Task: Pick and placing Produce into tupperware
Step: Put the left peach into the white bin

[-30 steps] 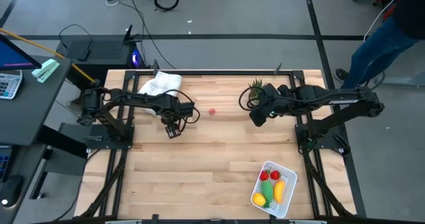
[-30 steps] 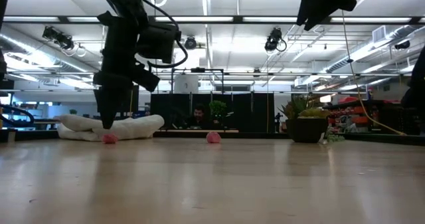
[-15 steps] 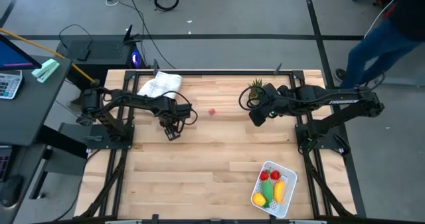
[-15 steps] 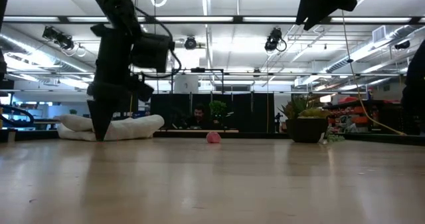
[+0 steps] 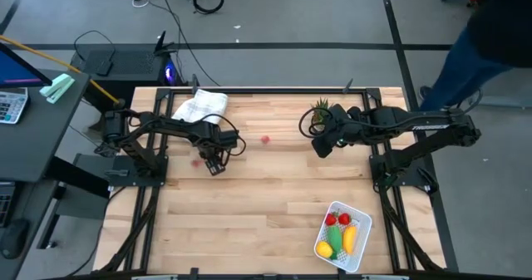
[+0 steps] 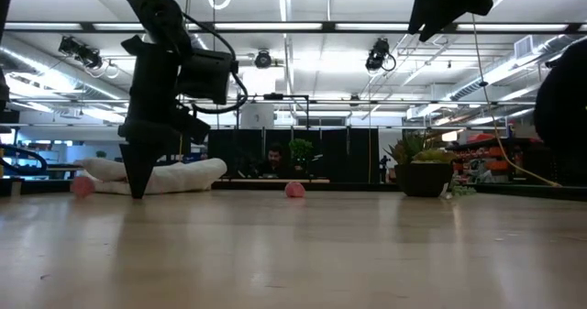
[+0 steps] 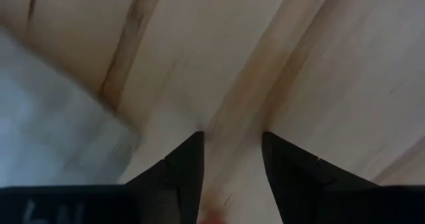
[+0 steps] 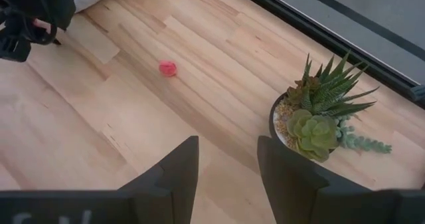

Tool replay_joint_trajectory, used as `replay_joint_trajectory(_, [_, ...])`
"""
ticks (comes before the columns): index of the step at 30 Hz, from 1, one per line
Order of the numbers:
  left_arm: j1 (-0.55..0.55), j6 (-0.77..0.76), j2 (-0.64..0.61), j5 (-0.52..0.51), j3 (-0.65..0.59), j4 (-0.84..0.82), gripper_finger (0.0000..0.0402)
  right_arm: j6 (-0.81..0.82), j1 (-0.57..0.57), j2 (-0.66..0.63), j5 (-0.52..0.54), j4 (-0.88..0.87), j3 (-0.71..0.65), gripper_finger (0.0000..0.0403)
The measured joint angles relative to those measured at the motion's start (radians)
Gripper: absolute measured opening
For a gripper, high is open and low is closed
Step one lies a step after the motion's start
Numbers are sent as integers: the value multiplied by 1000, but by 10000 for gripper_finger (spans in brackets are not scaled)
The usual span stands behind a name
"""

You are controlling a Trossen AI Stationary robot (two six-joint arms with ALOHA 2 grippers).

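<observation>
My left gripper needs to move, still open, over the red piece near the cloth before it closes, because its fingers meet empty wood (image 7: 232, 141) beside that red piece.
My left gripper (image 5: 214, 167) points straight down with its tips (image 6: 138, 192) low at the wood, open, bare table between its fingers (image 7: 231, 144). A small red round piece (image 5: 197, 158) lies loose on the table just to its left (image 6: 83, 186). A second red piece (image 5: 265, 139) rests mid-table at the far side (image 8: 168, 68). The white tupperware (image 5: 360, 218) stands near the front right and holds a banana, red, green and yellow-orange produce. My right gripper (image 5: 320, 145) hangs high, open (image 8: 226, 164), beside the potted plant.
A crumpled white cloth (image 5: 199, 105) lies at the far left, close behind my left gripper (image 7: 46, 117). A spiky potted plant (image 5: 321, 110) stands at the far edge (image 8: 319, 117). A person (image 5: 490, 39) walks beyond the table's right far corner.
My left gripper has sunk down to the table. The red piece that lay under its tips has rolled out along the table toward the left edge and now lies clear of the fingers.
</observation>
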Motion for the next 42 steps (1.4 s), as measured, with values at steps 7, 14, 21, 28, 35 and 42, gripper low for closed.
replay_joint_trajectory(7, [0,7,3,18,11,-158,167,0,0,0,0,0,0,162])
replay_joint_trajectory(14, [0,56,2,10,69,-290,209,3,0,0,1,0,0,162])
replay_joint_trajectory(21, [-12,52,2,15,70,-317,247,23,2,0,1,0,0,162])
replay_joint_trajectory(28, [-37,30,2,37,70,-307,242,17,2,0,1,0,0,162])
replay_joint_trajectory(35, [-65,1,1,41,60,-280,236,16,2,0,1,0,0,162])
replay_joint_trajectory(42, [-72,-53,1,53,-22,-260,234,15,2,0,1,0,0,162])
